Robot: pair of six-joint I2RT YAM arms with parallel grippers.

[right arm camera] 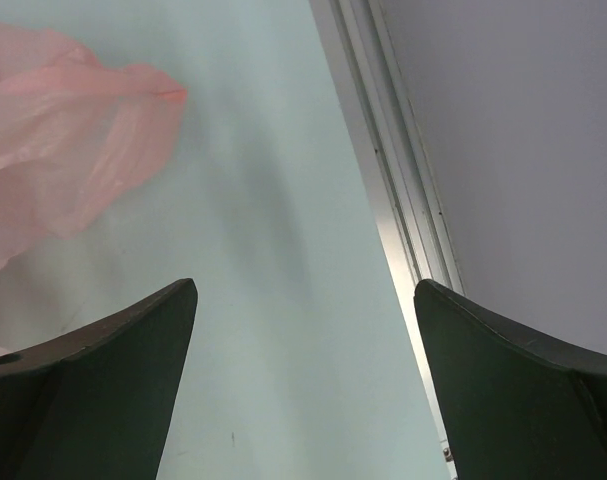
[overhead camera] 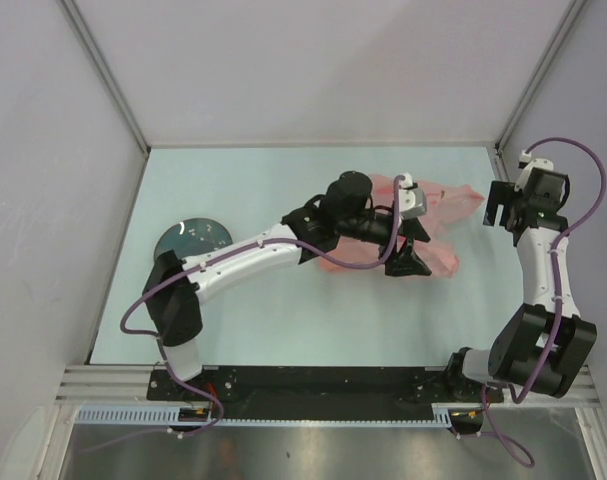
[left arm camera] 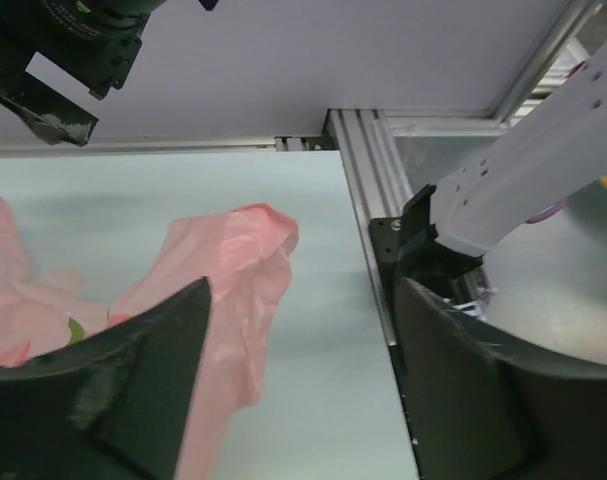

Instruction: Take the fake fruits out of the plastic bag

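Note:
My gripper will lift the pink plastic bag [overhead camera: 441, 208]. Loose folds [overhead camera: 463, 196] run back from the bag's tip, so the bag will bunch up there and open wide around its fruits when I lift it.
The pink plastic bag [overhead camera: 448, 210] lies crumpled on the pale green table right of centre. My left gripper [overhead camera: 413, 247] reaches over it. In the left wrist view the left gripper [left arm camera: 303, 290] is open, and a fold of the bag [left arm camera: 233, 270] shows behind its left finger [left arm camera: 133, 390], with bare table across the remaining gap. The fake fruits are hidden; only a small green spot shows through the film. My right gripper [overhead camera: 501, 205] hovers just right of the bag's tip. The right gripper [right arm camera: 305, 285] is open over bare table, with the bag [right arm camera: 73, 130] to its upper left.
A dark round plate [overhead camera: 188, 240] sits at the table's left, beside the left arm's elbow. White walls close the back and both sides. An aluminium rail [right arm camera: 403, 200] runs along the table's right edge, close to the right gripper.

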